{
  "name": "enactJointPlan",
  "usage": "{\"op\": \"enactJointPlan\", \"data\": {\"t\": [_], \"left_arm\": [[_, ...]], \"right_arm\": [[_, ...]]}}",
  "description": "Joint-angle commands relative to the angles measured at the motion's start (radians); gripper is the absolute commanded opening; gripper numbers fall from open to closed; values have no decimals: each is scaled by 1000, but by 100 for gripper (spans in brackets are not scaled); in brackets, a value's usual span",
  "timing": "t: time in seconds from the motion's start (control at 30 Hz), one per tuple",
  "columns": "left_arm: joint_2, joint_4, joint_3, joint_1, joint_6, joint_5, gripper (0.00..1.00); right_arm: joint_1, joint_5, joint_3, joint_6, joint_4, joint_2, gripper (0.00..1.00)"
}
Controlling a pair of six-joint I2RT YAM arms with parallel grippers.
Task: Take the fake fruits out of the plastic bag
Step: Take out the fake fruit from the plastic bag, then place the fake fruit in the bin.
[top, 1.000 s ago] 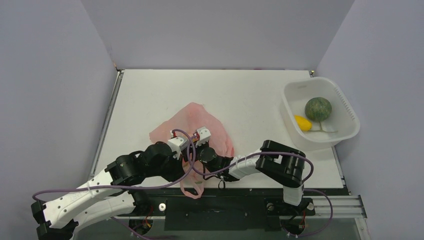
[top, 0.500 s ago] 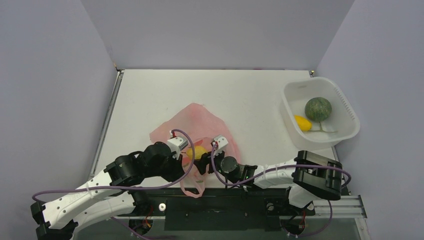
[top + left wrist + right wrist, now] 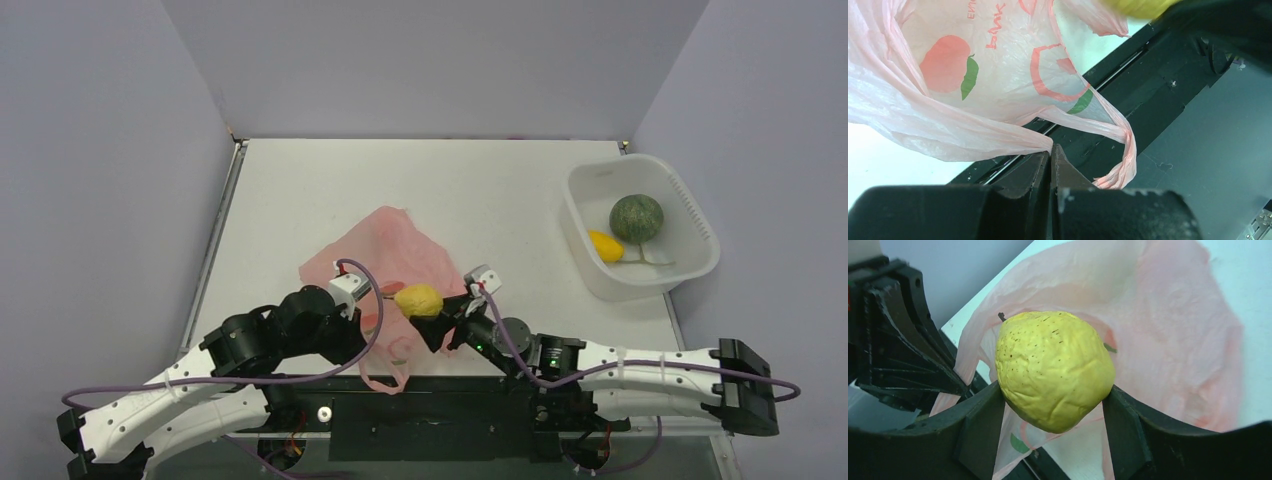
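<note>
My right gripper should keep going to the white tub, as it has the yellow lemon-like fruit point(image 3: 418, 300) clamped clear of the bag's opening, and let go over the free front part of its bottom point(image 3: 648, 272).
The pink plastic bag point(image 3: 400, 255) lies near the table's front edge, its mouth and handles toward me. My right gripper point(image 3: 425, 308) is shut on a yellow lemon-like fruit point(image 3: 418, 299) and holds it just above the bag's mouth; the right wrist view shows the fruit point(image 3: 1054, 369) clamped between both fingers. My left gripper point(image 3: 1051, 150) is shut on the bag's handle edge point(image 3: 1023, 142); the other loop handle point(image 3: 1125, 150) hangs over the table's front rail. Any other fruits in the bag are hidden.
A white tub point(image 3: 690, 260) stands at the right edge, holding a green melon-like fruit point(image 3: 636, 216) and a small yellow fruit point(image 3: 604, 245). Purple walls enclose the table on three sides. A black rail point(image 3: 430, 410) runs along the front.
My right gripper has drawn back to the right out of the bag, bringing the yellow fruit into the open. The right arm has stretched out flat. The left gripper keeps its hold on the bag.
</note>
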Motion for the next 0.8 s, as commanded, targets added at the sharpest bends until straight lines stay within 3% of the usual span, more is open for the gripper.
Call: {"op": "enactJointPlan", "data": {"t": [0.0, 0.3, 0.63, 0.77], "left_arm": [[-5, 39, 10, -6, 5, 3, 0], [-19, 47, 8, -8, 8, 5, 0], [-27, 46, 9, -7, 12, 6, 0], [-34, 48, 6, -7, 12, 8, 0]], "right_arm": [[-13, 200, 28, -51, -210, -164, 0], [-272, 355, 106, -26, -412, -322, 0], [-628, 668, 290, 75, -672, -195, 0], [-828, 613, 283, 110, -678, -185, 0]]}}
